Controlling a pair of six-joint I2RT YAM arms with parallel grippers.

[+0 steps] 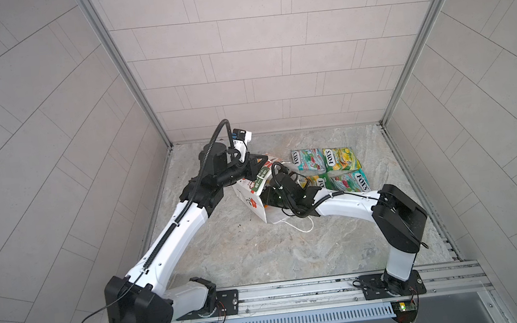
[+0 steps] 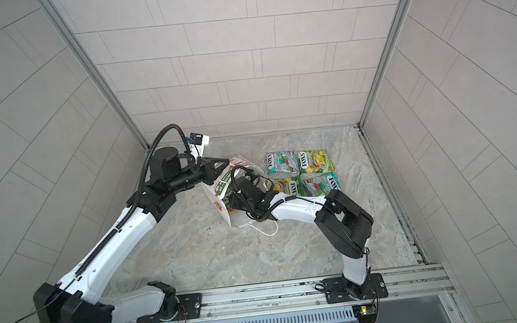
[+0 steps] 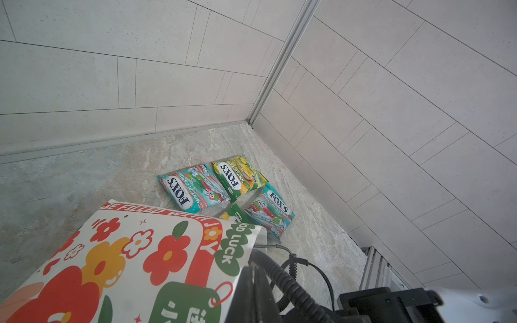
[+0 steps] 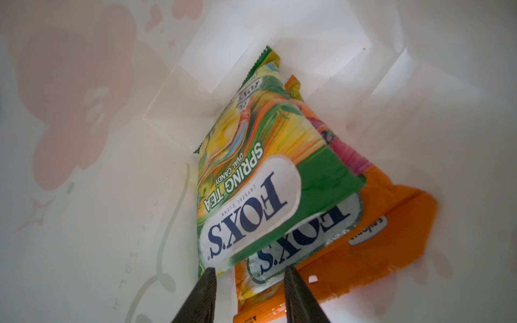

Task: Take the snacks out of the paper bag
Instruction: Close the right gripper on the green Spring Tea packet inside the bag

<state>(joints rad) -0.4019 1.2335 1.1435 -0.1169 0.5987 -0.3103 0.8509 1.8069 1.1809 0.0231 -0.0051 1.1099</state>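
The green-yellow packet [image 4: 261, 175] is on top of the orange packet, and its near edge faces my right gripper's open fingers, so I should keep reaching in until they are on both sides of that edge [image 4: 239, 259].
The white paper bag [image 1: 251, 201] [image 2: 219, 205] with its red flower print leans tilted mid-table, mouth toward the right arm. My left gripper [image 3: 256, 275] [image 1: 264, 167] is shut on the bag's upper rim beside the red-green print [image 3: 126, 265]. My right gripper [image 4: 249, 270] is deep inside the bag and open; its fingers are hidden in both top views. Just past its fingertips [image 4: 209, 275] lie two snacks, a green-yellow packet [image 4: 251, 173] on top of an orange packet [image 4: 386, 223]. Several more snacks lie on the table right of the bag, teal-red [image 1: 308, 160] [image 3: 193, 190] and green-yellow [image 1: 341, 158] [image 2: 314, 160].
A white cord handle [image 1: 302, 227] trails on the marble table in front of the bag. Tiled walls close in the back and both sides. An aluminium rail [image 1: 295, 289] with both arm bases runs along the front edge. The right arm's cable [image 3: 282, 276] loops beside the left gripper.
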